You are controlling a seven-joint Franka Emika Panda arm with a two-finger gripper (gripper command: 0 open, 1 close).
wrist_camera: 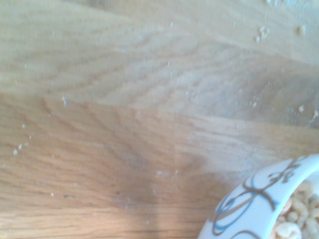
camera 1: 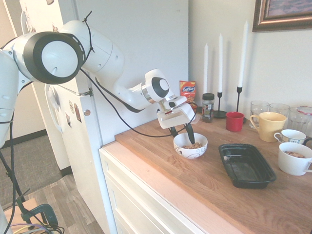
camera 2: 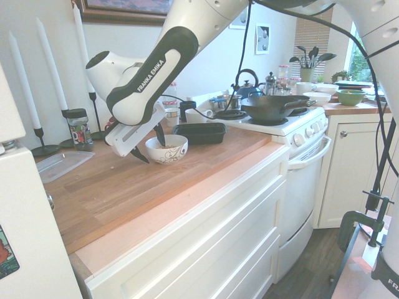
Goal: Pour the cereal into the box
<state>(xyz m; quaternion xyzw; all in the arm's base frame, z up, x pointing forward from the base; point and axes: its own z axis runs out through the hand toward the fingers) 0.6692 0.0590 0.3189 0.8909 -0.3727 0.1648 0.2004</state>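
I expect the cereal to tumble out and leave the white bowl (camera 2: 167, 153) empty when I tip the bowl, because the cereal lies in loose, separate rings (wrist_camera: 300, 214).
A white patterned bowl (camera 1: 190, 146) stands on the wooden counter and holds the cereal (camera 1: 194, 145), a small heap of light-brown rings. My gripper (camera 1: 181, 133) is open and tilted over the bowl's rim on the fridge side, with one dark finger (camera 1: 189, 135) inside the bowl and the other outside it. The second exterior view shows the same straddle of the gripper (camera 2: 149, 145) over the bowl (camera 2: 167, 150). The box (camera 1: 246, 165), a shallow glossy black tray, lies empty to the bowl's right, also seen as the box (camera 2: 199, 132) behind it. In the wrist view the bowl (wrist_camera: 259, 204) and the cereal (wrist_camera: 299, 216) fill one corner.
Along the wall stand white candles (camera 1: 220, 53), a jar (camera 1: 208, 107), an orange snack bag (camera 1: 187, 91), a red cup (camera 1: 234, 121), a yellow mug (camera 1: 267, 126), glasses and white mugs (camera 1: 294, 158). A clear flat container (camera 2: 59, 165) lies beside the fridge. A stove with a wok (camera 2: 268, 107) adjoins the counter.
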